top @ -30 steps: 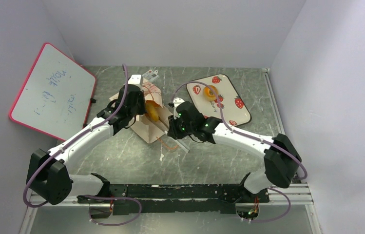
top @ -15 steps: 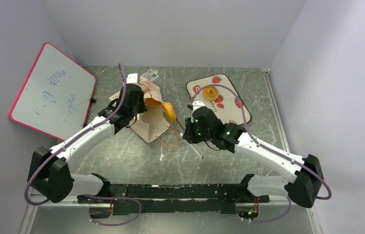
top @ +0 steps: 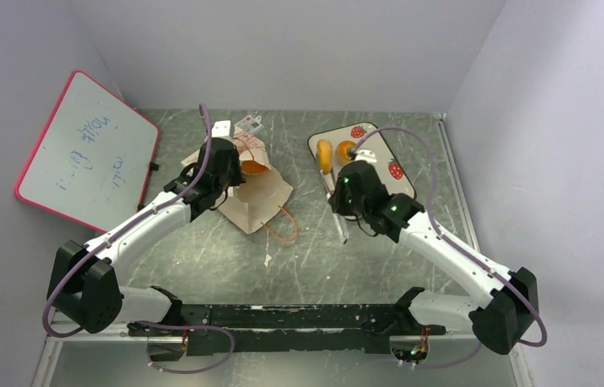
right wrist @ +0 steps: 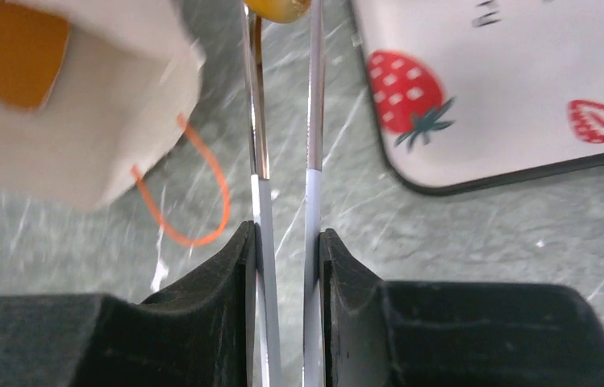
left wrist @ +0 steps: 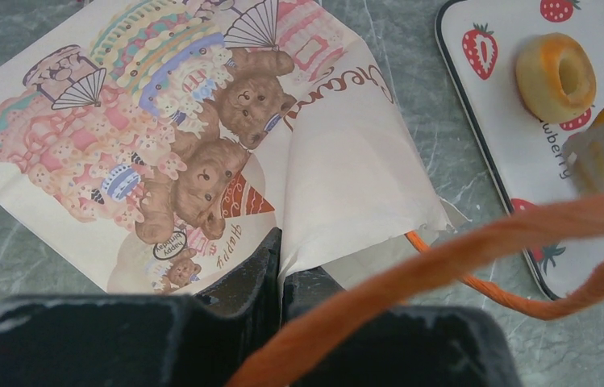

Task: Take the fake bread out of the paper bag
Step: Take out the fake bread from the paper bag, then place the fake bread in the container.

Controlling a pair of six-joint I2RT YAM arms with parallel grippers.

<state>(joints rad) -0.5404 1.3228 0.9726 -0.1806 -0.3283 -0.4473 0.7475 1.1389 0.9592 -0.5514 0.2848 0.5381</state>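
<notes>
The golden bread piece (top: 325, 155) is hanging in the tongs, and the tray (top: 377, 147) past the ring bagel is open. My right gripper should go there next and let the bread piece go.
The paper bag (top: 260, 196) lies on the table, with its bear picture in the left wrist view (left wrist: 202, 153). My left gripper (top: 224, 171) is shut on the bag's mouth edge (left wrist: 280, 251). An orange bread piece (top: 252, 168) shows inside the mouth, also in the right wrist view (right wrist: 20, 52). My right gripper (top: 345, 190) is shut on metal tongs (right wrist: 312, 121). The tongs grip a golden bread piece (top: 325, 155) over the strawberry tray's left edge; only its lower rim shows in the right wrist view (right wrist: 278, 8). A ring bagel (top: 347, 151) lies on the tray, also in the left wrist view (left wrist: 556, 76).
The white strawberry tray (top: 391, 190) lies at the back right. A pink-framed whiteboard (top: 89, 149) leans at the left wall. A small white tag card (top: 250, 123) lies behind the bag. An orange cord handle (top: 282, 227) loops out in front of the bag.
My right arm has swung right and back, carrying the bread piece in the tongs from the bag's mouth to above the tray. My left gripper has kept its hold on the bag.
</notes>
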